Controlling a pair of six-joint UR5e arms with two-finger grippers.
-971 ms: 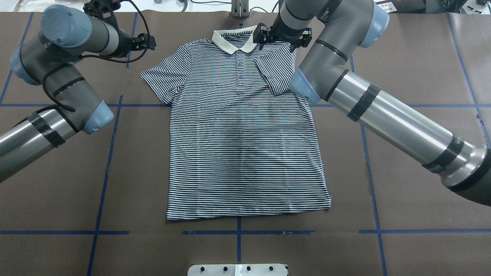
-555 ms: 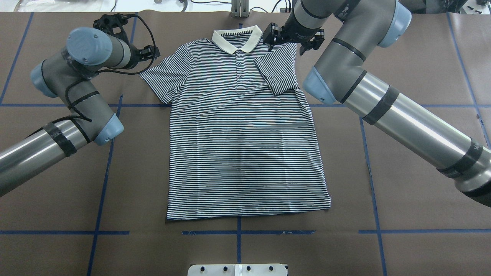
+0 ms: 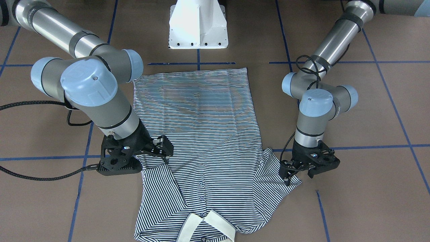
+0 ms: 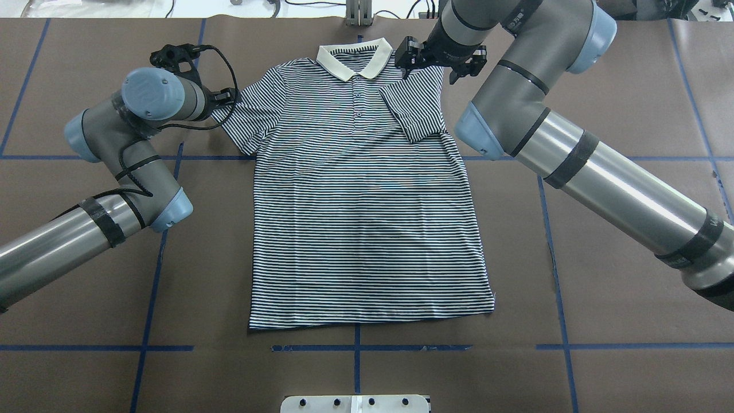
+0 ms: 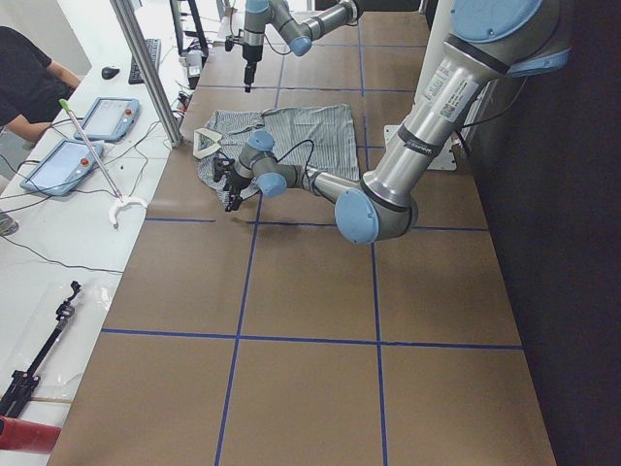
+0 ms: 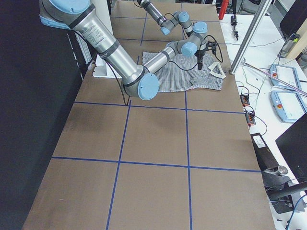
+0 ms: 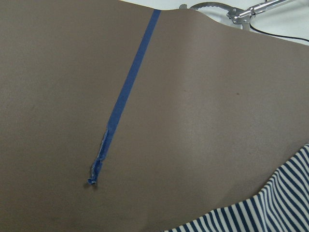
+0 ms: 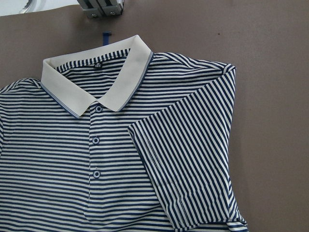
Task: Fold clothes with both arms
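The sleeve's hem (image 3: 296, 179) is close to the shoulder, so the spread sleeve (image 3: 270, 183) should lie flat and end short of the buttoned placket when the robot folds it in.
The striped polo shirt (image 4: 361, 218) lies flat, face up, on the brown table, its cream collar (image 4: 351, 60) at the far side. One sleeve (image 4: 416, 109) is folded in over the chest and fills the right wrist view (image 8: 193, 154) beside the buttoned placket. The other sleeve (image 4: 252, 115) is spread out flat. My right gripper (image 4: 438, 60) hovers open above the shoulder by the folded sleeve and holds nothing. My left gripper (image 3: 299, 173) is open and empty just outside the spread sleeve's hem (image 3: 278, 178). A corner of this sleeve (image 7: 270, 208) shows in the left wrist view.
Blue tape lines (image 4: 157, 252) cross the brown table cover. The white pedestal base (image 3: 198, 23) stands at the robot's side of the shirt. A metal bracket (image 4: 358, 14) sits at the far edge. A person (image 5: 29, 78) and tablets (image 5: 107, 116) are beyond the table.
My left arm has swung in toward the spread sleeve, bringing its gripper to the sleeve's edge. My right gripper shifted slightly right off the collar area, then stayed still.
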